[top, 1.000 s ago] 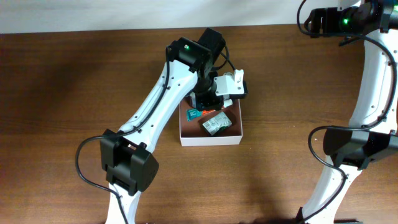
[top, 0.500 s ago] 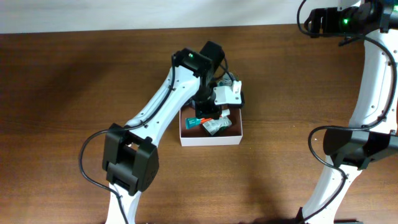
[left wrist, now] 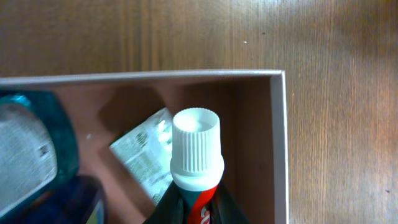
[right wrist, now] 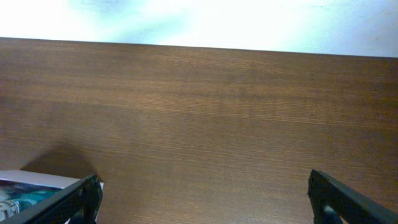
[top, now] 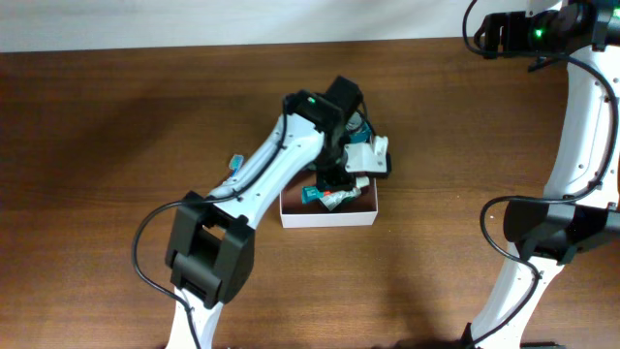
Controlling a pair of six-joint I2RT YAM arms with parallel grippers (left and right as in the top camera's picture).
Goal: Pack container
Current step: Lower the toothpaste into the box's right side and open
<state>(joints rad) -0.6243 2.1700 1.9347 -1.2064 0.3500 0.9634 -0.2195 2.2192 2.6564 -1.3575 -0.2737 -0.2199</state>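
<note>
The toothpaste tube is in line with the container's near side (top: 329, 220), so the robot's left gripper should go on lowering it beside the sachet until the tube comes close to the open part of the container's bottom (left wrist: 229, 135).
The container (top: 329, 220) is a shallow white-walled box with a reddish-brown floor, in the middle of the table. My left gripper (top: 338, 181) hangs over it, shut on a red and teal toothpaste tube (left wrist: 196, 152) with a ribbed white cap. The cap points at the right wall of the container (left wrist: 279, 137). On the floor lie a grey-green sachet (left wrist: 144, 155) and a teal bottle (left wrist: 34, 152). My right gripper (right wrist: 205, 208) stands open over bare table, with nothing between its fingers.
A small teal item (top: 235, 161) lies on the table left of my left arm. The right arm (top: 581, 126) stands along the table's right edge. The white corner of the container (right wrist: 31, 182) shows at the lower left of the right wrist view.
My left arm has swung to the right over the container, carrying the tube with it. The small teal item on the table has come into view. The right arm has not moved.
</note>
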